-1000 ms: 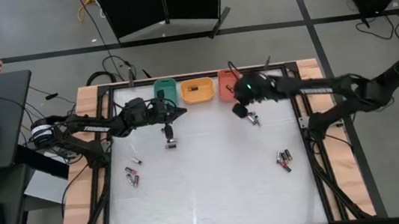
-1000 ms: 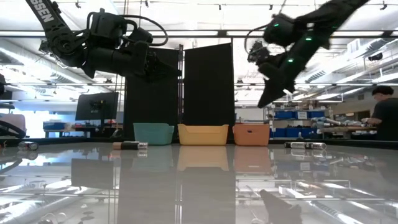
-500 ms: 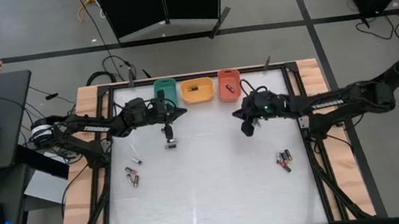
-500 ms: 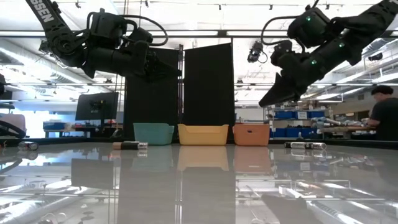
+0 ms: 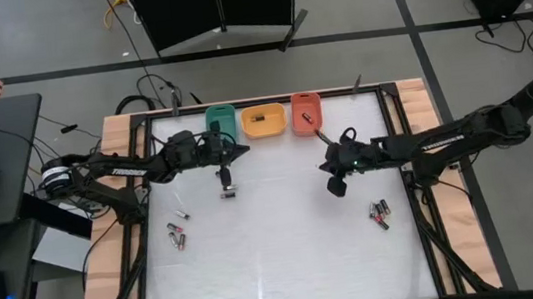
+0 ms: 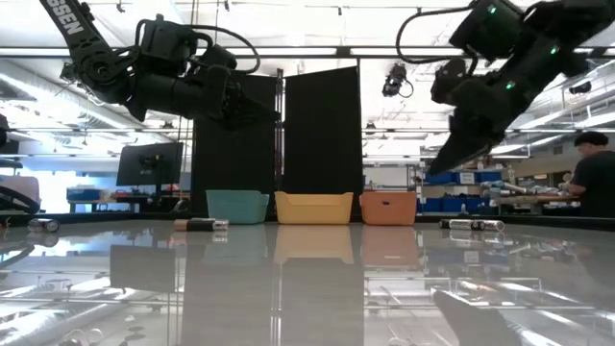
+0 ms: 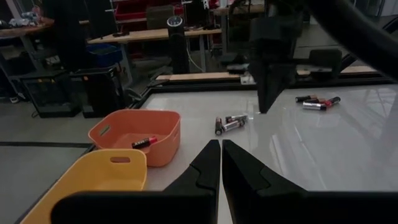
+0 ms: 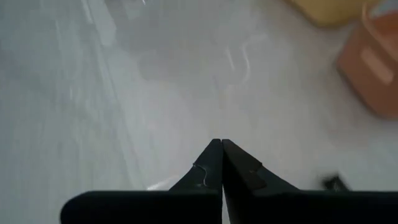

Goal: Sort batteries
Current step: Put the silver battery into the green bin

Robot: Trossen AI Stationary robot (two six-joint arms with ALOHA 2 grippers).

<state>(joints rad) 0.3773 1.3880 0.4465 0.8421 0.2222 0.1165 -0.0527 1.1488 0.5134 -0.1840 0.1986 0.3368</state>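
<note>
My empty right gripper should keep moving toward the battery group by the frame until its fingers open above the batteries, because the group lies clear of my arm.
Small batteries lie on the white table in loose groups: one by the table's middle left, one at the left, one at the right, and a group of three under my right arm. My left gripper hovers shut and level just in front of the green tray, with nothing between its fingers. My right gripper hangs shut above the table's right half, slanting down, between the red tray and the right battery group. Its fingers hold nothing.
Three small trays stand in a row at the far edge: green, orange and red. The orange and red ones each hold a battery. A wooden frame borders the table. A person sits far behind the table at the right.
My right gripper has swung away from the red tray toward the table's near edge and the right battery group, sinking a little and tipping further down. My left arm has kept still.
</note>
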